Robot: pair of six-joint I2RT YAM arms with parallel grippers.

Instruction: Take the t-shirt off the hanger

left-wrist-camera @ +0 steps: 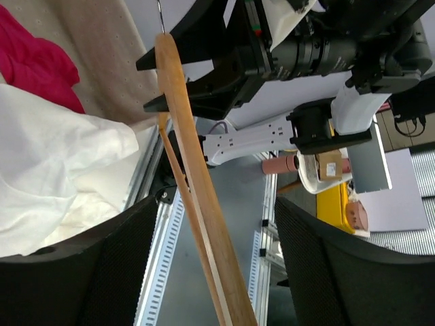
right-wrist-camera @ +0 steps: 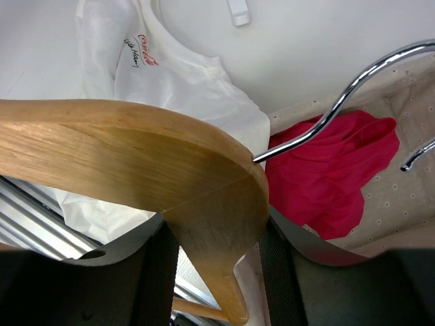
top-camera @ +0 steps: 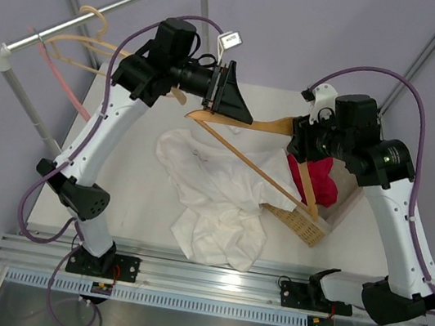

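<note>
Next, I take over with my left gripper at the hanger's arm (top-camera: 208,117), because my right gripper is holding the wooden hanger's centre (top-camera: 280,126) far from the clothes rail.
The white t-shirt (top-camera: 212,199) lies crumpled on the table below the wooden hanger (top-camera: 248,123), and no cloth hangs on the hanger. The shirt's small red script shows in the right wrist view (right-wrist-camera: 146,58). My right gripper (top-camera: 300,143) is shut on the hanger's centre (right-wrist-camera: 136,156) just below the metal hook (right-wrist-camera: 340,102) and holds it in the air. My left gripper (top-camera: 237,104) is open. Its fingers (left-wrist-camera: 102,272) stand wide on both sides of one hanger arm (left-wrist-camera: 183,122) without touching it. The shirt also shows in the left wrist view (left-wrist-camera: 54,156).
A red cloth (top-camera: 326,184) lies in a lined wicker basket (top-camera: 301,223) at the right, under the hanger's far arm. A clothes rail (top-camera: 101,11) with a pink hanger (top-camera: 59,76) and cream hangers (top-camera: 87,47) stands at the back left.
</note>
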